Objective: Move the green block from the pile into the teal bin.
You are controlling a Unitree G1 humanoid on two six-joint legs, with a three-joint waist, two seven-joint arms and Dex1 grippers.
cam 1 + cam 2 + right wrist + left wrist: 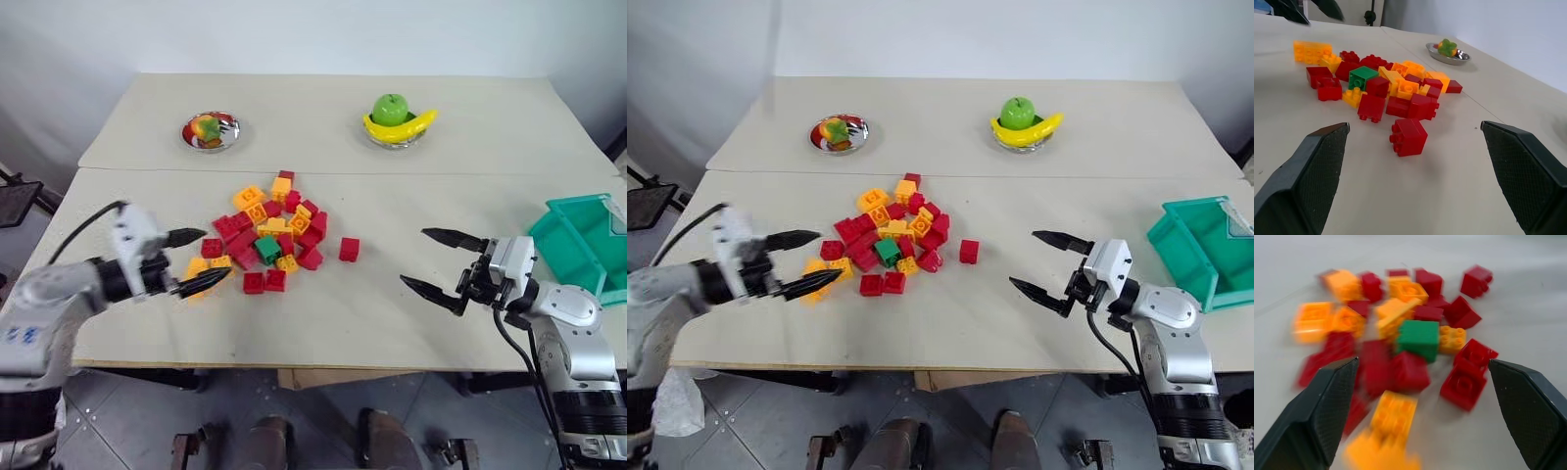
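Note:
The green block's sides (260, 252) are crowded by red bricks in the pile, so next my left gripper pushes the bricks (245, 257) apart and then takes the green block.
The green block (267, 249) lies in the pile (266, 233) of red, orange and yellow bricks at the table's middle; it shows again as the green block (1419, 339) and the green block (1362, 78) in the wrist views. My left gripper (193, 260) hovers open at the pile's left edge, nothing between its fingers. My right gripper (442, 264) stands open to the right of the pile, empty, between it and the teal bin (584, 245) at the table's right edge.
One red brick (349, 249) lies apart, right of the pile. At the back stand a metal dish (210, 130) with a small toy and a bowl holding a green apple (390, 109) and a banana. A seam crosses the table behind the pile.

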